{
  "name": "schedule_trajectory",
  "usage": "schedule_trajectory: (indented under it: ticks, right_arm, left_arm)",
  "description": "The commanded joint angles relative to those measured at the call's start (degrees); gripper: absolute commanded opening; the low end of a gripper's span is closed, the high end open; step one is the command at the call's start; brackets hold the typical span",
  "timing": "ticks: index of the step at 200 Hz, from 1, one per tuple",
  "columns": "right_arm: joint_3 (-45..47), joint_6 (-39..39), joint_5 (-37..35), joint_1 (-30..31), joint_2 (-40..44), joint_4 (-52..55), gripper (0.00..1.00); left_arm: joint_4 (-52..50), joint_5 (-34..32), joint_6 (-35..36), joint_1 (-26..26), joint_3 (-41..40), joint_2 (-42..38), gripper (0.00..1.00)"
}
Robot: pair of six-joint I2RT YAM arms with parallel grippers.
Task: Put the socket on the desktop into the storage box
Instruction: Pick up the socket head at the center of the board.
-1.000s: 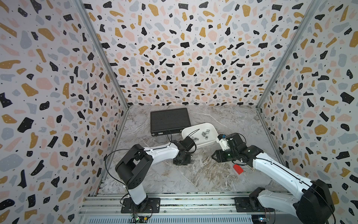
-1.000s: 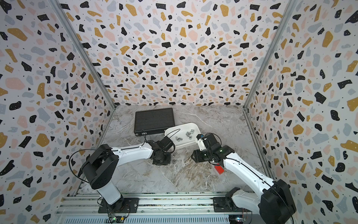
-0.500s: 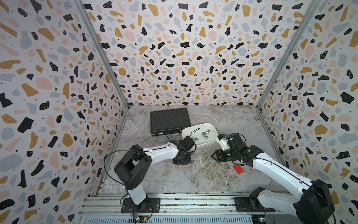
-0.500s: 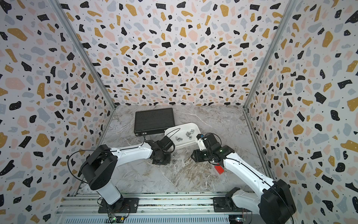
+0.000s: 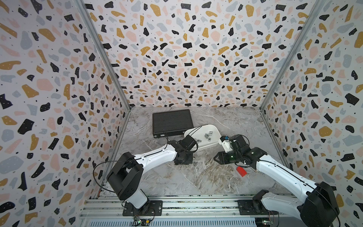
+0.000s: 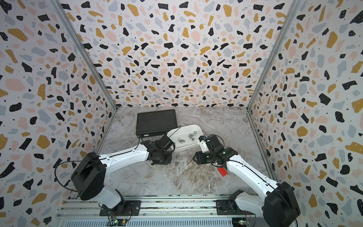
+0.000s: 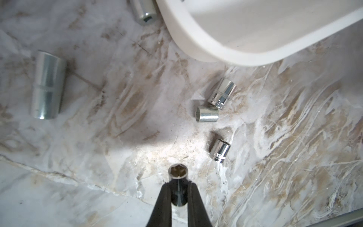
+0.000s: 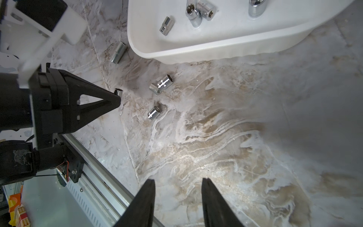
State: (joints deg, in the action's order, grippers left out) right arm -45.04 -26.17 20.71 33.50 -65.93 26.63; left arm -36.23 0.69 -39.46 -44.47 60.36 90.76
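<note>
My left gripper has the small chrome socket's sides (image 7: 178, 180) between its fingers and the storage box is open, so I should carry on over the storage box's bottom (image 5: 204, 142) and release there.
My left gripper (image 7: 178, 184) is shut on a small chrome socket (image 7: 177, 173), whose open hex end sticks out past the fingertips, low over the desktop (image 7: 98, 147). The right wrist view shows the same held socket (image 8: 118, 91) at the tip of the left fingers (image 8: 106, 101). The white storage box (image 5: 198, 131) lies just beyond and holds several sockets (image 8: 193, 14). Loose sockets lie on the marble near its rim (image 7: 196, 39): a touching pair (image 7: 222, 96), one alone (image 7: 220, 150), and a larger one (image 7: 48, 84). My right gripper (image 8: 178, 179) hangs open and empty over bare marble.
A black ribbed case (image 5: 171, 121) lies behind the box, touching it. A small red block (image 5: 241, 171) sits under the right arm. Another socket (image 8: 118, 52) lies by the box's corner. Speckled walls close three sides; a metal rail (image 5: 176, 204) runs along the front.
</note>
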Motion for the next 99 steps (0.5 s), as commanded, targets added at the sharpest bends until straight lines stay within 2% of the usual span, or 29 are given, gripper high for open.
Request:
schedule_trajectory:
  ticks: [1,99]
  right_arm:
    - [-1.8,-0.63,1.65,0.15,0.21,-0.79,0.44]
    - [-3.92,-0.98,0.72,-1.67,0.75,0.49,0.44]
  left_arm:
    - [-1.17,-0.75,2.15,-0.36,4.52,-0.64,0.03]
    - [-3.5,0.95,7.74,0.69,22.51,9.96,0.02]
